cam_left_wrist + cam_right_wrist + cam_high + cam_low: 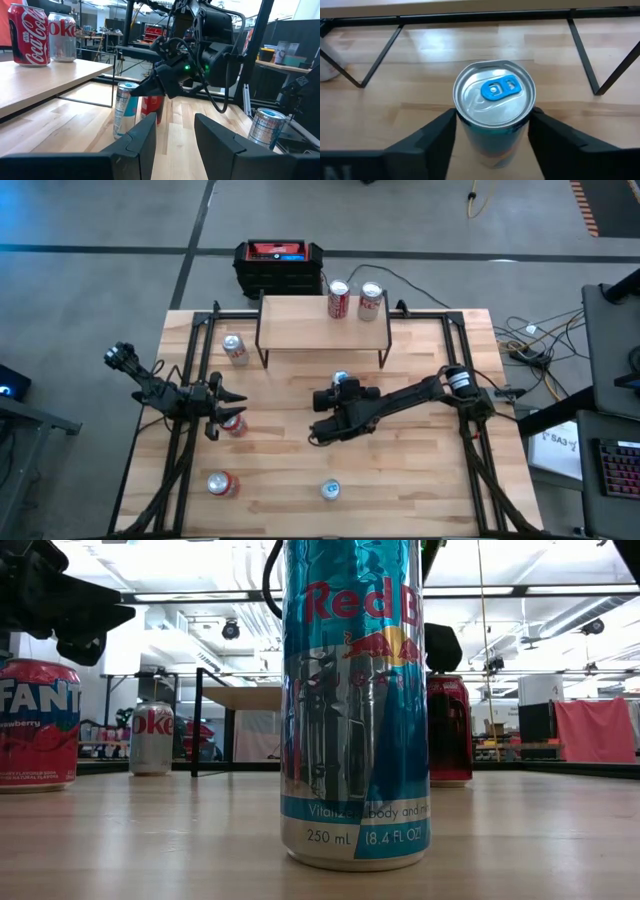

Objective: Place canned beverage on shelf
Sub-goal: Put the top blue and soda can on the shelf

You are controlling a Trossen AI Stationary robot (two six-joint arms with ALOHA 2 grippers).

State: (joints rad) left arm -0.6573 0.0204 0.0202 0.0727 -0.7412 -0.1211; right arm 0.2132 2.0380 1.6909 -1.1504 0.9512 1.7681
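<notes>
My right gripper is pinching the slim can just below its rim point(495, 124) with the slanted ends of its fingers, so I should open, set the can's upper body point(125, 106) deeper between my fingers, then lift.
A slim silver-and-blue beverage can point(494, 95) with a blue tab stands upright on the table in front of the shelf point(322, 322), a light board on thin black legs. My right gripper point(492, 125) is shut on it. The left wrist view also shows this can point(125, 107) under my right gripper point(157, 85). Two cans, one red point(338, 299) and one silver point(370, 301), stand on the shelf's far right part. My left gripper point(172, 132) waits at the table's left, its fingers a narrow gap apart with nothing between them. My right gripper pinches the slim can between its two fingers, one on each side of the upper wall point(466, 127) just below the rim. The fingers slant down at it from the table's near right. The can stands upright with its base point(119, 134) on the table.
Loose cans stand about: a silver-red one point(235, 348) left of the shelf, a red one point(235, 423) by my left gripper, a red one point(222, 483) and a blue-topped one point(330, 490) near the front edge. A black-and-red box point(279, 266) sits behind the shelf.
</notes>
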